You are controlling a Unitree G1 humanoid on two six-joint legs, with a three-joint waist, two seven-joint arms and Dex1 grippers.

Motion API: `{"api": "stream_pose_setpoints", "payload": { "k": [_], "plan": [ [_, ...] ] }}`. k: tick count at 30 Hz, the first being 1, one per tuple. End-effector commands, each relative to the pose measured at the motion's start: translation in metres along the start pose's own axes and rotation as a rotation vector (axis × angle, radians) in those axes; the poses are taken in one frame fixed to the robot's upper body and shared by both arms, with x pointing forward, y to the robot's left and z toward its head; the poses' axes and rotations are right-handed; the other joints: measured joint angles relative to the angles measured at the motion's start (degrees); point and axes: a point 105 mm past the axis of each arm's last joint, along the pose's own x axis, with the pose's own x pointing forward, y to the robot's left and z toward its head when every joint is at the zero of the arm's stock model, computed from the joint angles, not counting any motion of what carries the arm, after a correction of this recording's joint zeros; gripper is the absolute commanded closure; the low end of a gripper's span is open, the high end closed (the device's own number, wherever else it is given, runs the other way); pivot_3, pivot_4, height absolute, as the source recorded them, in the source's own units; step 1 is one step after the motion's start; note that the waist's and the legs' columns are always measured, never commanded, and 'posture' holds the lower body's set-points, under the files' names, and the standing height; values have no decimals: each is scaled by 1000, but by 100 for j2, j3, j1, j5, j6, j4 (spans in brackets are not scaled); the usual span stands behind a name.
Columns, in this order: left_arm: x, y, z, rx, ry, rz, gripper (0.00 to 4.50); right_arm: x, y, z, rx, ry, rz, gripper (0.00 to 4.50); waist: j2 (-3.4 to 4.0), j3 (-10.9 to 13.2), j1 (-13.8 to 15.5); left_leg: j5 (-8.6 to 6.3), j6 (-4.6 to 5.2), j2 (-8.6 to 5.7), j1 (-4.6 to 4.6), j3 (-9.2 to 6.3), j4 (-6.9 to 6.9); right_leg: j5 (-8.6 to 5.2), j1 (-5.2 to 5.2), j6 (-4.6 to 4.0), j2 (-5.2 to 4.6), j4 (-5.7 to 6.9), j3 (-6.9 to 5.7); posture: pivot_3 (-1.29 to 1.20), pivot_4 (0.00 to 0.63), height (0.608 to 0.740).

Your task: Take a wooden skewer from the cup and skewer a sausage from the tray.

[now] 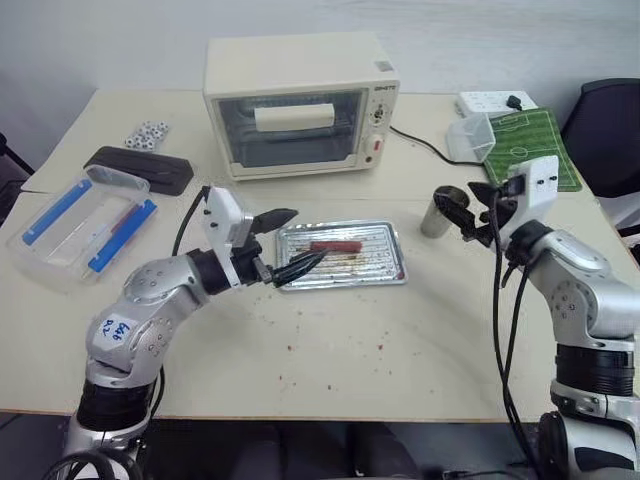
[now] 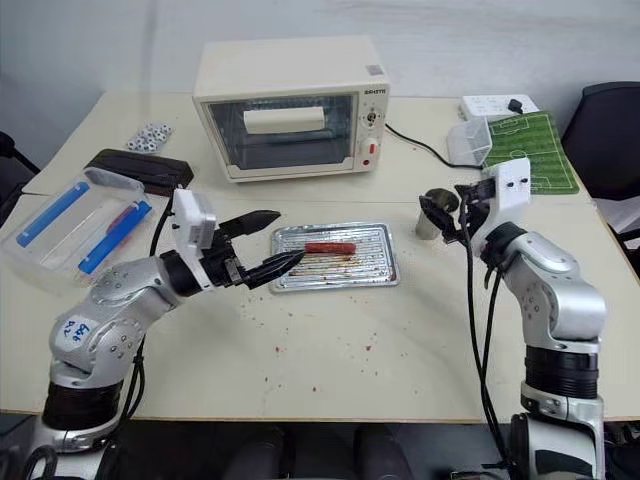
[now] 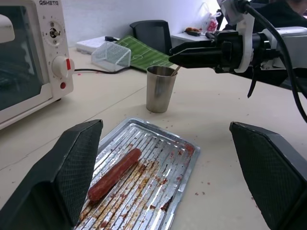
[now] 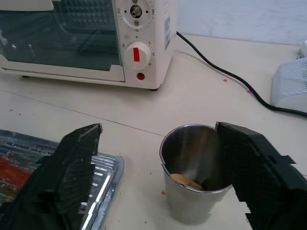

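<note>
I should use my right gripper to pull the skewer out and offer its lower end to my left gripper, because only the skewer's top end (image 3: 176, 70) sticks up over the cup's rim.
The silver tray (image 1: 396, 276) lies mid-table with one dark red sausage (image 1: 333, 246) on its ridged bottom. My left gripper (image 1: 309, 234) hovers open at the tray's left end, and the sausage (image 3: 114, 174) lies ahead between its spread fingers. The steel cup (image 1: 433, 217) stands right of the tray. A pale wooden skewer end (image 3: 176, 70) pokes just over its rim. My right gripper (image 1: 455, 195) hangs open just above and beside the cup (image 4: 192, 191), its fingers on either side of the rim and holding nothing.
A cream toaster oven (image 1: 300, 100) stands behind the tray, its black cable (image 1: 425, 147) trailing right. A clear box with blue bars (image 1: 80, 225) and a black case (image 1: 140, 168) sit at the left. A green pitch mat (image 1: 530, 145), a clear tub (image 1: 470, 135) and a power strip (image 1: 495, 100) are at the back right.
</note>
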Motion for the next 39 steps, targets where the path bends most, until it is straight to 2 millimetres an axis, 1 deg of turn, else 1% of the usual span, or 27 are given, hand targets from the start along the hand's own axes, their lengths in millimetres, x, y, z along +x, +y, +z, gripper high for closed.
{"api": "stream_pose_setpoints", "payload": {
  "k": [1, 2, 3, 4, 10, 14, 17, 20, 21, 30, 35, 39],
  "plan": [
    [3, -1, 10, 47, -38, -7, 0, 4, 2, 7, -8, -41, -4, 1897, 0, 0, 1, 0, 0, -2, -7, 4, 0, 0, -9, 0, -2, 5, 1, 0, 150, 740],
    [4, -1, 10, 49, -39, -5, 0, 4, 2, 5, -6, -36, -5, 2139, 0, 0, 0, 1, -1, -1, -9, 5, 1, 0, -12, 0, -1, 7, 1, 0, 150, 740],
    [3, -1, 11, 51, -40, -3, 0, 5, 3, 3, -6, -30, -5, 2502, 0, 0, 0, 1, -1, -1, -9, 6, 2, 0, -12, 0, -1, 7, 1, 0, 150, 740],
    [3, -1, 11, 52, -41, -3, 0, 5, 3, 1, -4, -26, -5, 2735, 0, 0, -1, 1, -1, -1, -9, 7, 2, 0, -13, 0, -1, 9, 1, 0, 150, 740],
    [2, -1, 10, 51, -44, 11, 0, 6, 2, -3, 13, -21, -5, 2735, 0, 0, -2, 0, 0, 1, -9, 8, 2, 0, -14, 0, 0, 10, 2, 0, 150, 740],
    [2, -1, 10, 52, -43, 16, 0, 8, 0, -3, 21, -27, -10, 2735, 0, 0, -1, 0, 0, 0, -9, 8, 2, 0, -14, 0, 0, 10, 2, 0, 150, 740],
    [2, 0, 11, 54, -46, 24, 0, 10, -1, -3, 30, -33, -11, 3312, 0, 0, -2, 0, 0, 0, -9, 8, 2, 0, -14, 0, 0, 10, 3, 0, 150, 740],
    [3, 1, 12, 57, -51, 29, 0, 11, -1, -3, 28, -38, -9, 4316, 0, 0, -8, 0, -1, 1, -9, 9, 2, 0, -15, 0, 1, 10, 3, 0, 150, 740],
    [3, 1, 13, 58, -52, 29, 0, 12, -1, -2, 28, -39, -10, 4491, 0, 0, -10, 0, 0, 1, -8, 11, 2, 0, -15, 0, 1, 11, 2, 0, 150, 740],
    [7, 0, 15, 59, -63, 29, 0, 13, -3, 8, 20, -59, -15, 4491, 0, 0, -3, 0, -1, 2, -8, 10, 2, 0, -16, 0, 2, 12, 2, 0, 150, 740],
    [11, 0, 12, 54, -69, 23, 0, 10, -2, 31, 4, -86, -1, 4491, 0, 0, 1, 0, -1, 2, -8, 11, 2, 0, -16, 0, 2, 12, 2, 0, 150, 740],
    [15, 0, 12, 53, -80, 21, 0, 5, 1, 55, -18, -101, 28, 4491, 0, 0, 0, 0, 0, 3, -9, 11, 2, 0, -17, 0, 1, 12, 1, 0, 150, 740]
  ]
}}
